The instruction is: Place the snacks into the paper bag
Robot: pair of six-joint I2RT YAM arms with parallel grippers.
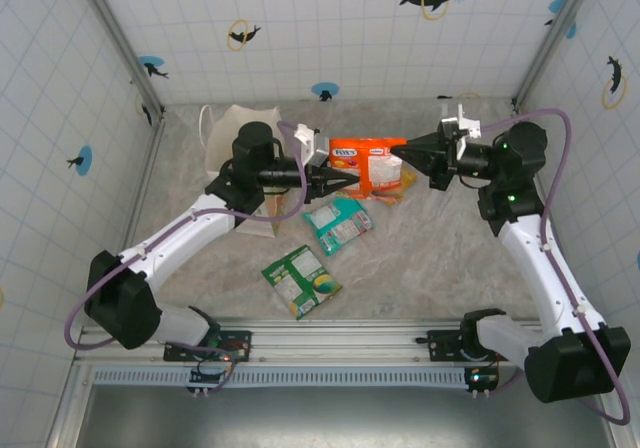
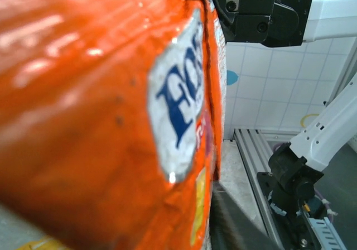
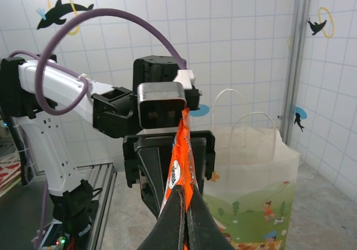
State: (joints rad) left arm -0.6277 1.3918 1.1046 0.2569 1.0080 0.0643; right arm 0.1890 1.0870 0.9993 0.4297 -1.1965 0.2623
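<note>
My right gripper is closed on the orange packet's end [image 1: 394, 152], far from the paper bag [image 1: 225, 136], so it needs to open before my left gripper takes the packet there.
A large orange snack packet [image 1: 365, 163] hangs edge-up above the table between both grippers. My right gripper [image 1: 408, 154] is shut on its right end; in the right wrist view the packet [image 3: 181, 149] rises straight out of the closed jaws [image 3: 185, 205]. My left gripper [image 1: 335, 180] has the left end between its fingers [image 3: 149, 177], which stand close against both sides. The packet [image 2: 111, 121] lies against one dark finger [image 2: 237, 227] in the left wrist view. The white paper bag [image 1: 228, 126] stands upright behind the left arm, its handles and printed front [image 3: 251, 172] showing.
A teal-green packet [image 1: 338, 225] and a green packet [image 1: 300, 281] lie flat on the table in front of the held one. A yellow-orange packet [image 1: 392, 194] lies under it. The metal rail [image 1: 330, 343] runs along the near edge; tiled walls enclose the table.
</note>
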